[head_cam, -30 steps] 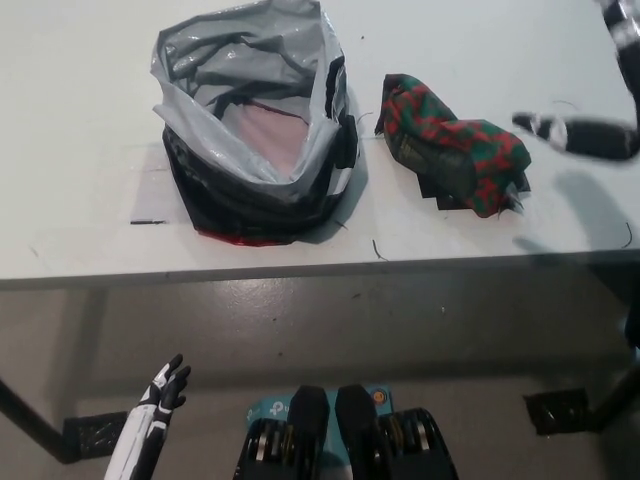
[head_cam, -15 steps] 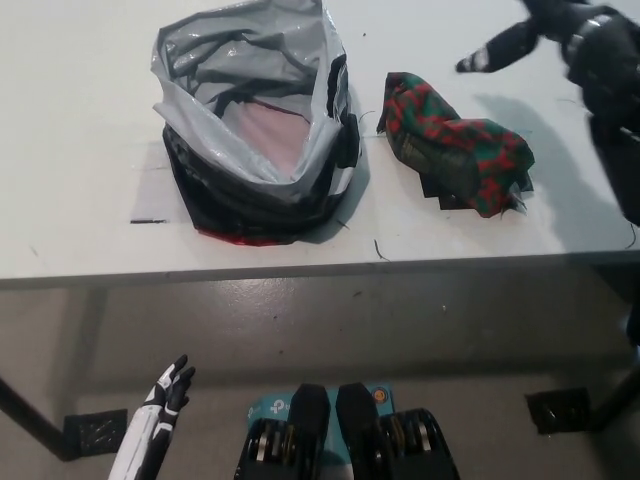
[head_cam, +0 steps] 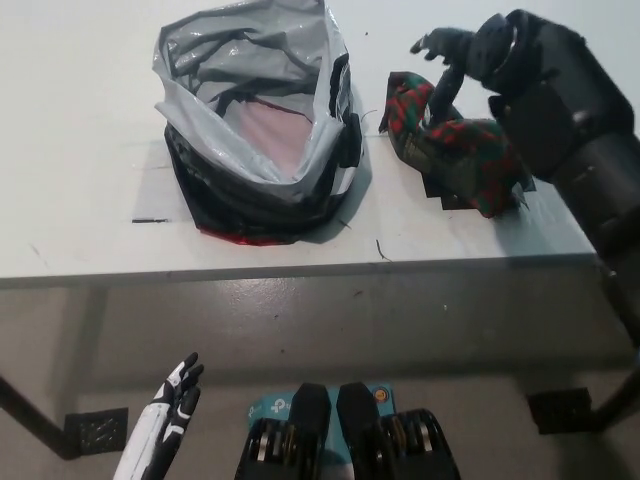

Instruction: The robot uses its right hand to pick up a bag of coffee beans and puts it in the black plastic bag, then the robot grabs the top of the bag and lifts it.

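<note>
I expect a black patch to stay behind when I lift the coffee bag (head_cam: pixel 460 160), because flat black corners (head_cam: pixel 452 201) show beneath it.
The coffee bean bag (head_cam: pixel 450 150), patterned red and green, lies on its side on the white table (head_cam: pixel 80 120), right of the plastic bag. The black plastic bag (head_cam: pixel 260 120) stands open, its grey lining showing and its mouth facing up. My black right hand (head_cam: pixel 455 60) hovers open over the upper end of the coffee bag, fingers spread and pointing down and left; the forearm covers the coffee bag's right side. My white left hand (head_cam: pixel 170 415) hangs low at the lower left, below the table edge, fingers apart and holding nothing.
The table's front edge (head_cam: pixel 300 270) runs across the middle of the picture, with grey floor below. A dark table leg (head_cam: pixel 30 420) and a foot plate (head_cam: pixel 95 432) stand at the lower left, another foot plate (head_cam: pixel 560 410) at the lower right.
My right arm has swung in from the far right edge leftward across the table, and the hand now hangs over the coffee bag. The left hand has barely shifted.
</note>
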Controlling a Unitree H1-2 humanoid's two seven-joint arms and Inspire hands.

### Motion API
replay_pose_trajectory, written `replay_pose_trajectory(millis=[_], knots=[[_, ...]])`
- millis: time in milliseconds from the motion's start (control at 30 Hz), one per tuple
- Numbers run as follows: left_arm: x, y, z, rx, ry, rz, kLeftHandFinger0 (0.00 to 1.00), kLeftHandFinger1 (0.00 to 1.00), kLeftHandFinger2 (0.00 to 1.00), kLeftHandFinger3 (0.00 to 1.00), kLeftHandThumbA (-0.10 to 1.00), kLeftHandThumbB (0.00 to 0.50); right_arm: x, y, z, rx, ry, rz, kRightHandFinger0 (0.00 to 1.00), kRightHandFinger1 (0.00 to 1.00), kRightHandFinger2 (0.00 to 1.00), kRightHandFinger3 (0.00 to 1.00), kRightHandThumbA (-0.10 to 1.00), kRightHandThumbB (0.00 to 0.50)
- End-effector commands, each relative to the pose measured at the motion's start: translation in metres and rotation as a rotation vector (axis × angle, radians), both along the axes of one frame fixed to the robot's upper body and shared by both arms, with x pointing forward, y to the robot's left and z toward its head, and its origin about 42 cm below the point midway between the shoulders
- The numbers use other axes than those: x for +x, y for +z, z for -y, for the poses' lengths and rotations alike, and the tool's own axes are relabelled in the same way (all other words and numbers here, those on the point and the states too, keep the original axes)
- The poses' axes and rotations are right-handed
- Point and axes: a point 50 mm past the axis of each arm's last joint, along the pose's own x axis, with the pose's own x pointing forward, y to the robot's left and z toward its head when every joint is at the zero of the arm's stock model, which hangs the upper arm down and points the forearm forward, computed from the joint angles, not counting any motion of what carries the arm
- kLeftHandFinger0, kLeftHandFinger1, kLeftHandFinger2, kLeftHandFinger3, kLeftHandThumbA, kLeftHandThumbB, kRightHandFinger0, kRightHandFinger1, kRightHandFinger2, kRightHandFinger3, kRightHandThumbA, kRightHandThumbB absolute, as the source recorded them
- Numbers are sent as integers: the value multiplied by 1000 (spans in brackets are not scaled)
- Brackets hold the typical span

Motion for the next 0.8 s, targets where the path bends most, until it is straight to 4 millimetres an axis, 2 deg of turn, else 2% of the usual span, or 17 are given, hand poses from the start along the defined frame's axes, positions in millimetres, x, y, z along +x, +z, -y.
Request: replay_pose_trajectory(millis=[0, 167, 267, 400, 467, 533, 633, 767], knots=[[1, 14, -1, 34, -34, 76, 1000, 1000, 1000, 1000, 1000, 157, 4, 31, -9, -72, -25, 76, 1000, 1000, 1000, 1000, 1000, 500], [0, 14, -3, 38, -27, 74, 1000, 1000, 1000, 1000, 1000, 180, 6, 18, -4, -235, -90, 113, 1000, 1000, 1000, 1000, 961, 500], [1, 15, -3, 38, -29, 83, 1000, 1000, 1000, 1000, 1000, 169, 8, 20, 1, -275, -106, 156, 1000, 1000, 1000, 1000, 893, 500], [2, 14, -3, 38, -31, 89, 1000, 1000, 1000, 1000, 1000, 168, 8, 24, 3, -338, -113, 212, 1000, 1000, 1000, 1000, 897, 500], [1, 14, -3, 39, -32, 86, 1000, 1000, 1000, 1000, 1000, 161, 8, 25, 4, -351, -113, 234, 1000, 1000, 1000, 1000, 883, 500], [1, 14, -3, 40, -29, 78, 1000, 1000, 1000, 1000, 1000, 176, 8, 27, 5, -356, -122, 267, 1000, 1000, 1000, 1000, 863, 500], [2, 15, -2, 51, -34, 88, 1000, 1000, 1000, 1000, 1000, 153, 8, 29, 7, -334, -126, 271, 1000, 1000, 1000, 1000, 856, 500], [4, 16, -1, 55, -42, 95, 1000, 1000, 1000, 1000, 1000, 133, 8, 25, 9, -318, -124, 249, 1000, 1000, 1000, 1000, 902, 500]])
